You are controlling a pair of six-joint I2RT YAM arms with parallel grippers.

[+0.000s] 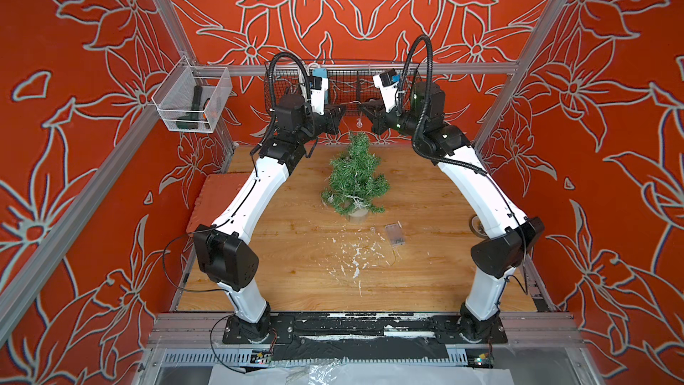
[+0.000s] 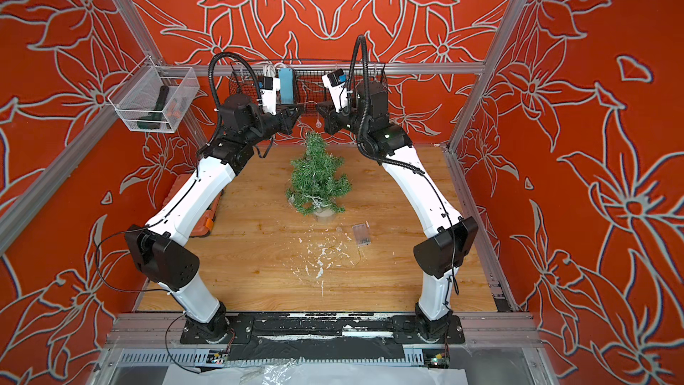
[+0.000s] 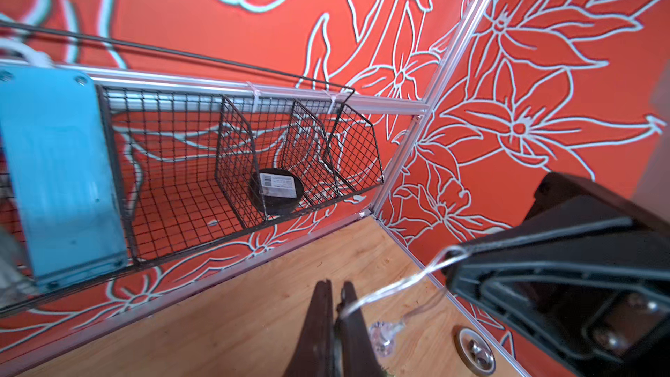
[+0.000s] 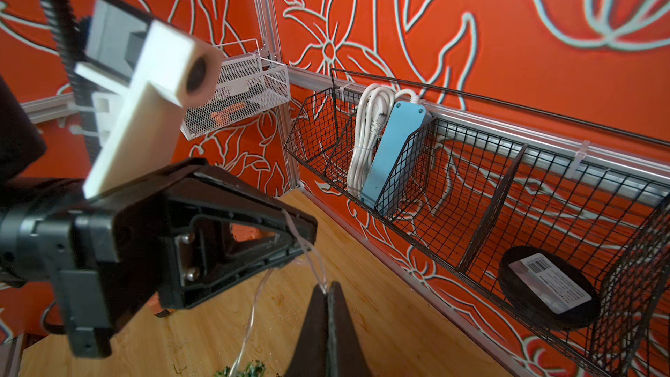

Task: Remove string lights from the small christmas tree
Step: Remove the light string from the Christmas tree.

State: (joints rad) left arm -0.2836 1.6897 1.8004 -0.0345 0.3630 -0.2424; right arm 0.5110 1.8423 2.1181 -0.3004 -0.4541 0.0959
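Note:
Both my grippers are holding the same piece of wire [image 1: 351, 102] above the tree. My right gripper should open and grab the wire at the tree's lower branches [image 1: 349, 201].
The small christmas tree [image 1: 356, 175] [image 2: 317, 179] stands upright on its pale base at the middle back of the wooden table. The string lights still wind through its branches, and a globe bulb [image 1: 358, 124] hangs just above the tip. The clear battery box [image 1: 394, 234] lies on the table in front of the tree, to the right. My left gripper [image 1: 342, 107] [image 3: 335, 284] and right gripper [image 1: 361, 106] [image 4: 328, 286] face each other tip to tip above the tree. Each is shut on the thin pale wire [image 3: 398, 282] [image 4: 312, 259], which spans the short gap between them.
A black wire basket [image 1: 374, 85] on the back rail holds a blue power strip [image 1: 320, 75] and a round black object [image 3: 277, 190]. A white mesh basket [image 1: 192, 100] hangs at the left. An orange toolbox [image 1: 214, 194], a tape roll [image 1: 476, 225] and white flecks [image 1: 355, 255] lie on the table.

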